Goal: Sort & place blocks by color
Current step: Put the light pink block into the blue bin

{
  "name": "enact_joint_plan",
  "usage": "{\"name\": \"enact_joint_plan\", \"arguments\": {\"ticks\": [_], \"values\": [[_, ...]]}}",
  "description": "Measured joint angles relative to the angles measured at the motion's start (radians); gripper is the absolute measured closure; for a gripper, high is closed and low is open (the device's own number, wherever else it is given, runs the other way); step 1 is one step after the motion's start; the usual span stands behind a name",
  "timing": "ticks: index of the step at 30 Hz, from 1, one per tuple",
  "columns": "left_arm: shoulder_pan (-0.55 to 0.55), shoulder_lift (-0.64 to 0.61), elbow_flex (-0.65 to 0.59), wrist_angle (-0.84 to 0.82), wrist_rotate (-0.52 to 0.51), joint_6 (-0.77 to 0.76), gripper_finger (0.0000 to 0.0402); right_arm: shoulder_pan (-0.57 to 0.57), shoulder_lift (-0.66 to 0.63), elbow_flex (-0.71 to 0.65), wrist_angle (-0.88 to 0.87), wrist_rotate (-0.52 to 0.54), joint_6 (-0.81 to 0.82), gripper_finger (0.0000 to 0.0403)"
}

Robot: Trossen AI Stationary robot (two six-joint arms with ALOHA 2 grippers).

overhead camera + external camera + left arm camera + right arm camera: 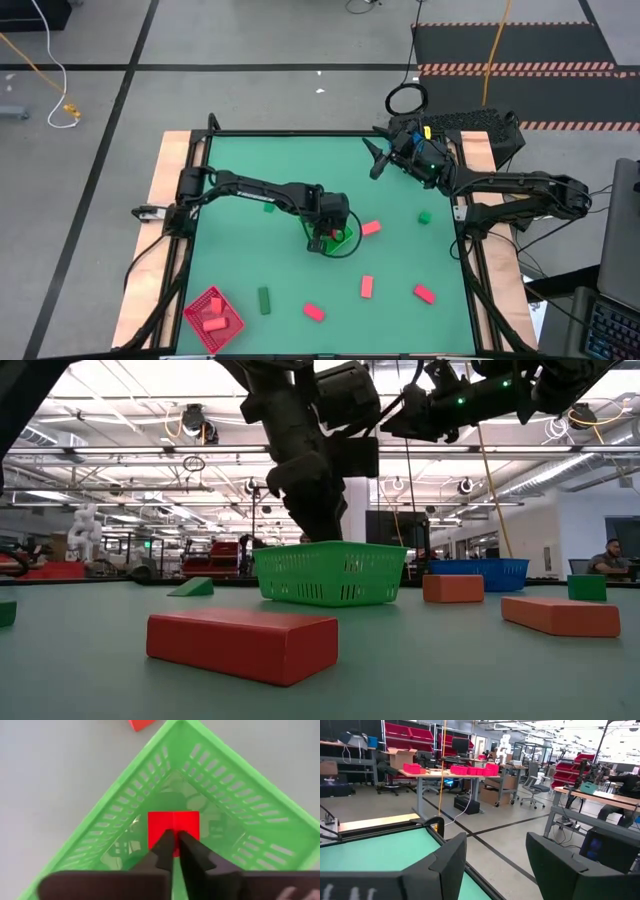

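The middle of the red block is under the spot where my left gripper's fingers meet, so next I open the fingers, turn, and grip the red block's sides before I lift.
My left gripper reaches down into the green mesh bin at mid-table, nearly shut above a red block. Red blocks and dark green blocks lie flat on the green table top. The red bin at the near left corner holds red blocks. My right gripper waits open, raised above the far right edge, touching nothing. My left gripper holds its two fingers nearly together over the red block, coming from above and pointing down into the green bin. The fingertips cover the block's near end, so any contact is hidden. Whether the block rests on the bin floor, I cannot tell.
A blue bin stands toward the far side of the table in the low view. The wooden table frame borders the mat. Open mat lies between the scattered blocks. People and benches show in the room beyond.
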Motion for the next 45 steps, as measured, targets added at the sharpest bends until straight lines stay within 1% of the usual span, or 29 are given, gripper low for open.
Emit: {"name": "enact_joint_plan", "arguments": {"ticks": [2,5,9,16,21,25,27,29,31,34,37,41,43,45], "values": [[0.001,-0.006,-0.001,-0.008,0.023,0.002,0.0393,0.000,0.000,0.000,0.000,0.000,0.000,0.0204],[0.000,-0.006,-0.002,-0.008,0.044,0.000,0.0376,0.000,0.000,0.000,-0.001,0.000,0.000,0.0204],[-0.001,-0.003,-0.005,-0.019,0.037,-0.010,0.0334,0.000,0.000,0.000,-0.001,0.000,0.000,0.0204],[0.000,-0.003,-0.005,-0.013,0.034,-0.010,0.0243,0.000,0.000,0.000,-0.001,0.000,0.000,0.0204],[0.000,-0.012,-0.005,-0.018,-0.039,0.001,0.0188,0.000,0.000,0.000,-0.001,0.000,0.000,0.0204],[0.000,-0.024,-0.005,-0.022,-0.059,0.005,0.0161,0.000,0.000,0.000,0.000,0.000,0.000,0.0204],[0.000,-0.037,-0.007,-0.041,-0.069,0.006,0.0153,0.000,0.000,0.000,0.001,0.000,0.000,0.0204],[0.000,-0.046,-0.003,-0.022,-0.090,0.007,0.0148,-0.001,0.000,0.000,0.000,0.000,0.000,0.0204],[0.004,-0.050,-0.004,-0.033,-0.120,0.006,0.0147,-0.003,0.000,0.000,0.001,-0.001,0.002,0.0204],[0.021,-0.050,-0.005,-0.024,-0.129,-0.018,0.0151,-0.003,0.000,0.000,-0.003,-0.001,0.003,0.0204],[0.043,-0.051,-0.005,-0.024,-0.097,-0.098,0.0157,-0.003,0.000,0.000,-0.003,-0.002,0.003,0.0204],[0.063,-0.051,-0.005,-0.023,-0.032,-0.265,0.0164,-0.003,0.000,0.000,-0.003,-0.002,0.004,0.0204],[0.068,-0.051,-0.005,-0.023,-0.026,-0.348,0.0167,-0.003,0.000,0.000,-0.002,-0.002,0.004,0.0204],[0.069,-0.051,-0.005,-0.021,-0.027,-0.397,0.0171,-0.003,0.000,0.000,-0.002,-0.002,0.004,0.0204]]}}
